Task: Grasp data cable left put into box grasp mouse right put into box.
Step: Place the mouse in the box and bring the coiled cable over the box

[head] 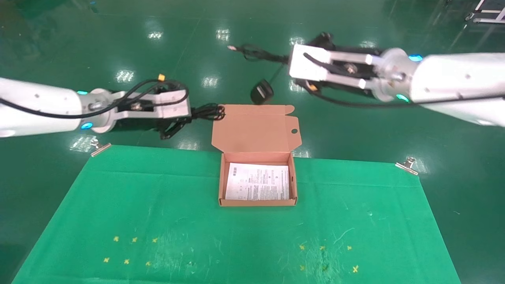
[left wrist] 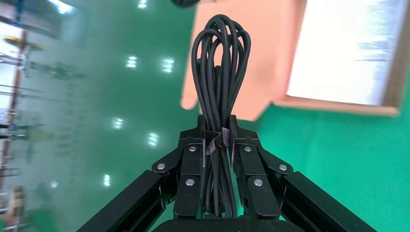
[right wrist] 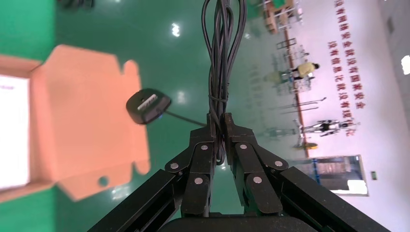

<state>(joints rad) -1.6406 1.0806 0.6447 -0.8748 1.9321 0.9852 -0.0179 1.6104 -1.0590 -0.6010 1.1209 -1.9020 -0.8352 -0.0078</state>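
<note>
The mouse dangles by the lid near the data cable, so my left gripper should back off while my right gripper first lowers the mouse into the box.
The box stands open at the back middle of the green cloth, its flap lid leaning back. My left gripper is shut on the data cable, a black looped bundle held in the air just left of the lid. In the left wrist view the gripper clamps the cable in front of the lid. My right gripper is shut on the mouse's bundled cord, high behind the box. The mouse dangles below, just behind the lid's top edge; it also shows in the right wrist view.
A white printed sheet lies in the box. The green cloth is held by metal clips at its back corners. Small yellow marks dot its front. Shiny green floor lies beyond.
</note>
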